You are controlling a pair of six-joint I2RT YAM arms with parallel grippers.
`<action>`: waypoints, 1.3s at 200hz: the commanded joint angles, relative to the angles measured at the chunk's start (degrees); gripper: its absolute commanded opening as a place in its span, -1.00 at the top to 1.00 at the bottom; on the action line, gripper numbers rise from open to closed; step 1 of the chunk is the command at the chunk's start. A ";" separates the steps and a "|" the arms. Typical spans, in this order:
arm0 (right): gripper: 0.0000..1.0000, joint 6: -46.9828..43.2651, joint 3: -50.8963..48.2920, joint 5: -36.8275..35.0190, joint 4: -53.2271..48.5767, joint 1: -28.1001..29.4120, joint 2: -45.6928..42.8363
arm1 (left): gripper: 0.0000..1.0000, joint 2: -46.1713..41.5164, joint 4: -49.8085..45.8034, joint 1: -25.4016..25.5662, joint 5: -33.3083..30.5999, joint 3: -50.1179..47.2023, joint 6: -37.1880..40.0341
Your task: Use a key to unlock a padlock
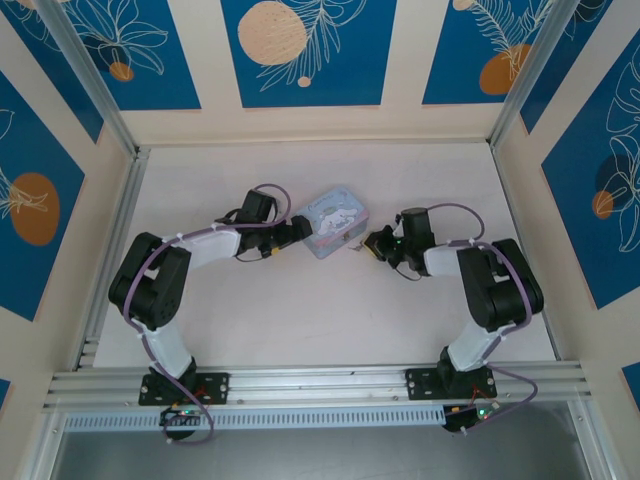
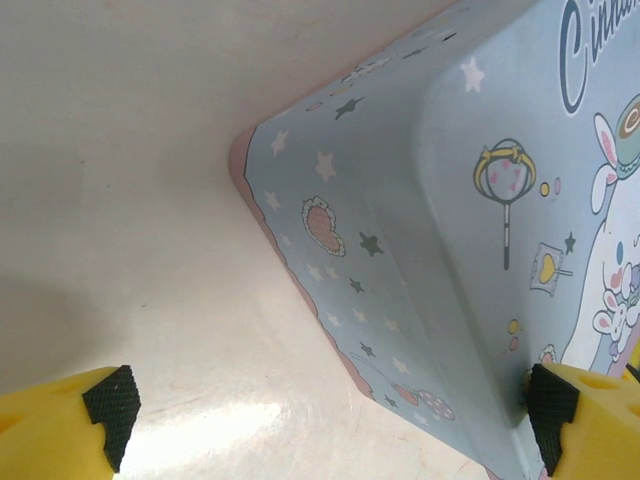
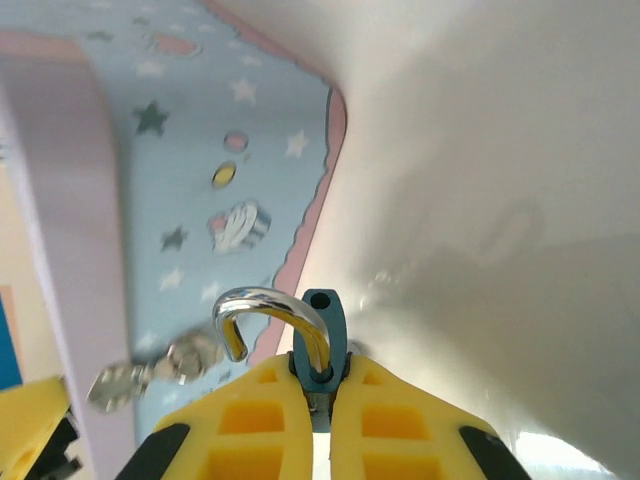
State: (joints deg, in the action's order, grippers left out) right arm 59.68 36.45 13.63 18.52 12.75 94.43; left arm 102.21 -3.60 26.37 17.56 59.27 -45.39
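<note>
The shackle's loose end (image 3: pixel 238 351) is clear of the padlock's body, so the robot's right gripper should keep moving away from the tin and let the padlock go on open tabletop (image 1: pixel 400 285).
My right gripper (image 3: pixel 322 400) is shut on the padlock (image 3: pixel 323 335), a small blue-bodied lock pinched between the yellow fingers. Its silver shackle (image 3: pixel 268 312) is swung out to the left, with the free end clear of the body. A blurred silvery clasp shows just left of the lock, on the tin's side. In the top view the right gripper (image 1: pixel 375 245) sits at the tin's right side. My left gripper (image 2: pixel 330 420) is open, its pads (image 2: pixel 548 405) wide apart around the tin's corner.
The pastel blue-pink cartoon tin (image 1: pixel 335 220) stands mid-table between both grippers, and its starred side (image 2: pixel 400 260) is close in the left wrist view. The pale tabletop (image 1: pixel 300 310) runs to walls on three sides and a metal rail (image 1: pixel 320 385) in front.
</note>
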 commanded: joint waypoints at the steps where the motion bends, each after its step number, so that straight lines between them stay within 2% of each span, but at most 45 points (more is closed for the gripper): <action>1: 1.00 -2.53 -2.89 2.92 -4.05 -1.83 -4.35 | -1.00 0.34 -8.51 -0.53 -2.56 0.54 2.73; 77: 1.00 -5.71 -11.32 3.55 -15.45 -11.10 -14.66 | -1.00 -11.32 -14.60 -0.54 -3.22 2.64 4.42; 94: 0.75 -4.80 -11.77 0.98 -21.72 -11.96 -19.46 | -1.00 -14.69 -15.88 -0.53 -3.74 2.24 4.69; 98: 0.65 -4.58 -11.91 0.50 -22.95 -12.07 -20.91 | -1.00 -15.50 -16.20 -0.58 -3.91 2.17 4.76; 109: 0.18 -3.92 -12.10 -0.67 -26.77 -12.72 -24.48 | -1.00 -17.74 -16.94 -0.53 -4.18 1.91 5.03; 115: 0.03 -3.77 -12.21 -0.93 -28.39 -12.87 -26.50 | -1.00 -18.92 -17.50 -0.53 -4.39 1.82 5.16; 162: -0.57 -2.24 -7.37 -5.48 -43.22 -13.50 -41.32 | -1.00 -27.64 -21.88 -0.79 -8.75 1.24 6.81; 169: -0.61 -2.77 -5.97 -5.86 -44.40 -13.46 -42.42 | -1.00 -28.75 -22.63 -0.79 -10.12 1.21 7.20; 173: -0.76 -3.31 -4.98 -6.06 -44.98 -13.39 -42.74 | -1.00 -29.36 -23.02 -0.90 -10.94 1.20 7.55; 178: -0.80 -3.92 -3.59 -6.47 -45.96 -13.37 -42.87 | -1.00 -30.03 -23.44 -1.01 -12.07 1.12 8.01; 198: -0.83 -7.49 2.79 -9.90 -49.56 -13.03 -41.23 | -1.00 -32.67 -25.12 -1.41 -18.43 0.53 9.87; 217: -0.86 -10.78 8.51 -14.51 -51.69 -12.80 -38.51 | -1.00 -35.86 -25.14 -1.59 -27.28 -1.14 12.09; 239: -0.91 -13.02 13.44 -22.12 -51.43 -12.34 -34.83 | -1.00 -40.72 -20.55 -1.77 -38.57 -5.68 16.69; 247: -1.00 -13.03 13.82 -25.48 -50.10 -12.10 -33.83 | -1.00 -42.58 -17.89 -1.85 -42.22 -7.70 19.26; 260: -0.99 -13.39 12.71 -31.20 -45.72 -11.30 -33.10 | -1.00 -44.98 -13.27 -1.94 -47.90 -10.87 24.45</action>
State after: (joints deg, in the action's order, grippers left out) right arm 49.28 49.08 -5.13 -29.15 0.30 59.61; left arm 61.12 -23.94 25.17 -14.61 52.99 -30.94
